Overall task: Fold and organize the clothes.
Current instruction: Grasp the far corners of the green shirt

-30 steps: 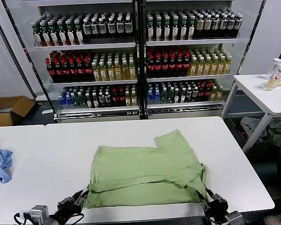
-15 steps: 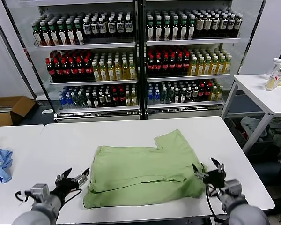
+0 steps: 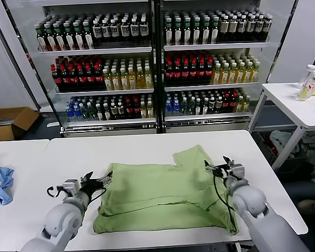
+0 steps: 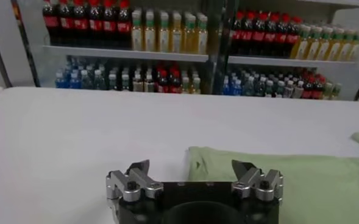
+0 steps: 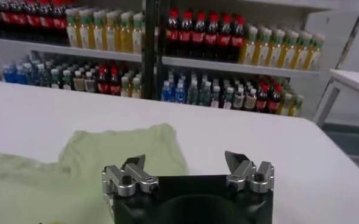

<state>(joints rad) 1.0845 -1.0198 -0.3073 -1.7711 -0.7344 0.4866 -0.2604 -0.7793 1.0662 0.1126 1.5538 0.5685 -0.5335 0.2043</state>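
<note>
The T-shirt's far edge [image 3: 144, 165] will fold over flat too, along with the sleeve, when the robot brings it back toward its base, because the front part lies flat along its fold [image 3: 152, 202].
One of the clothes, a pale green T-shirt [image 3: 163, 194], lies plain side up on the white table [image 3: 147, 144]. Its front part is folded over and one sleeve [image 3: 191, 157] points to the far right. My left gripper [image 3: 97, 181] hovers open at the shirt's left edge with nothing between its fingers. My right gripper [image 3: 220, 167] stands open by the right sleeve, also empty. In the left wrist view the left gripper [image 4: 190, 165] faces the shirt's edge [image 4: 301, 182]. In the right wrist view the right gripper [image 5: 184, 158] is over the sleeve [image 5: 124, 146].
A crumpled blue cloth [image 3: 0, 185] lies on the table at the far left. Shelves of bottles [image 3: 157, 68] stand behind the table. A second white table [image 3: 299, 105] with bottles is at the right, and a cardboard box [image 3: 10, 122] sits on the floor at the left.
Both grippers have opened and moved from the table's front edge away from me, up along the shirt's two sides. The shirt stays folded on the table.
</note>
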